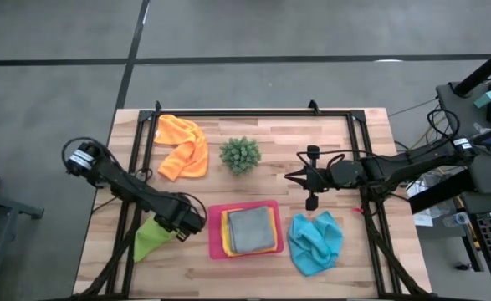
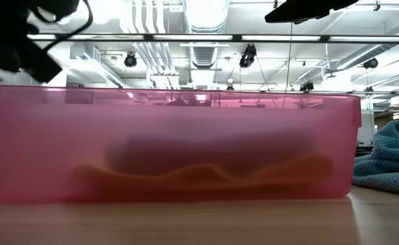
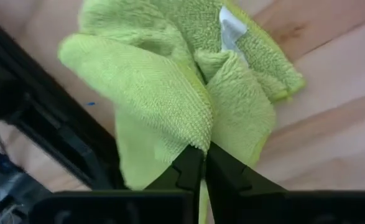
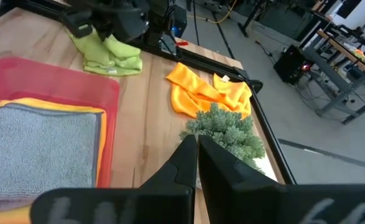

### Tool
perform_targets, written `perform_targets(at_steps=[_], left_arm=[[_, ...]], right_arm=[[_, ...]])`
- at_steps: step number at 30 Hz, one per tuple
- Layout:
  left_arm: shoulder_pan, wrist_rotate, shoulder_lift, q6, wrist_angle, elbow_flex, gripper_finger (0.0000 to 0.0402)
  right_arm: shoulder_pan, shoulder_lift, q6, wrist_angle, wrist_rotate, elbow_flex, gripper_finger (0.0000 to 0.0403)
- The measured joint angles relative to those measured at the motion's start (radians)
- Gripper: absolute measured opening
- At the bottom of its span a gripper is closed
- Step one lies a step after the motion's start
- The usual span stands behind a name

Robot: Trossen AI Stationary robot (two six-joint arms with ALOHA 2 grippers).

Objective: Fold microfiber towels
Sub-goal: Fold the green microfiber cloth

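My left gripper should lift the lime green towel [image 3: 191, 118] and hand it to my right gripper above the tray [image 1: 243, 206], because my left fingers pinch a bunched towel fold.
The lime green towel [image 1: 150, 239] lies crumpled near the table's near left, beside a black frame rail. My left gripper [image 1: 181, 222] is over its right end and shut on it; the left wrist view [image 3: 170, 81] shows the bunched towel with a white label. My right gripper [image 1: 298, 177] is shut and empty, up over the table just right of the plant [image 1: 240, 155]. The grey towel [image 1: 252, 228] lies folded on the yellow one [image 1: 226, 242] in the pink tray [image 1: 214, 251]. The orange towel [image 1: 183, 145] lies crumpled at the far left. The light blue towel [image 1: 314, 242] lies crumpled right of the tray. My left gripper pinches a bunched fold of the lime green towel [image 3: 194, 138] between its two fingertips [image 3: 189, 167], several layers together. The fingers come from above, slanting down. The rest of the towel lies slack and crumpled on the table [image 3: 331, 143].
The spiky green plant stands mid-table, just beyond my right gripper's fingertips in the right wrist view [image 4: 229, 130]. Black frame rails [image 1: 136, 167] run along the table's left, right and far sides. The low view is filled by the pink tray's wall [image 2: 172, 146].
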Motion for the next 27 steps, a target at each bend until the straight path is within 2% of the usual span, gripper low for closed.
perform_targets(at_steps=[3,8,13,17,20,23,27], left_arm=[[0.0,-0.059,-0.044,0.033,-0.08,0.065,0.0001],[-0.001,-0.256,-0.142,0.114,-0.164,0.203,0.0001],[-0.025,-0.522,-0.239,0.273,-0.107,0.301,0.0],[-0.038,-0.679,-0.314,0.471,0.056,0.297,0.0],[-0.038,-0.751,-0.348,0.569,0.148,0.293,0.0],[-0.038,-0.824,-0.368,0.599,0.194,0.292,0.0],[-0.037,-0.931,-0.374,0.634,0.272,0.292,0.0]], right_arm=[[0.0,0.0,0.0,0.0,0.0,0.0,0.0009],[0.0,0.0,0.0,0.0,0.0,0.0,0.0009],[0.0,0.004,0.017,0.008,0.0,0.001,0.0009],[-0.001,0.035,0.042,0.077,-0.01,-0.001,0.0013],[-0.011,0.083,0.037,0.168,-0.073,-0.002,0.0033],[-0.029,0.144,0.037,0.278,-0.13,0.002,0.0065],[-0.047,0.239,0.01,0.451,-0.132,0.004,0.0116]])
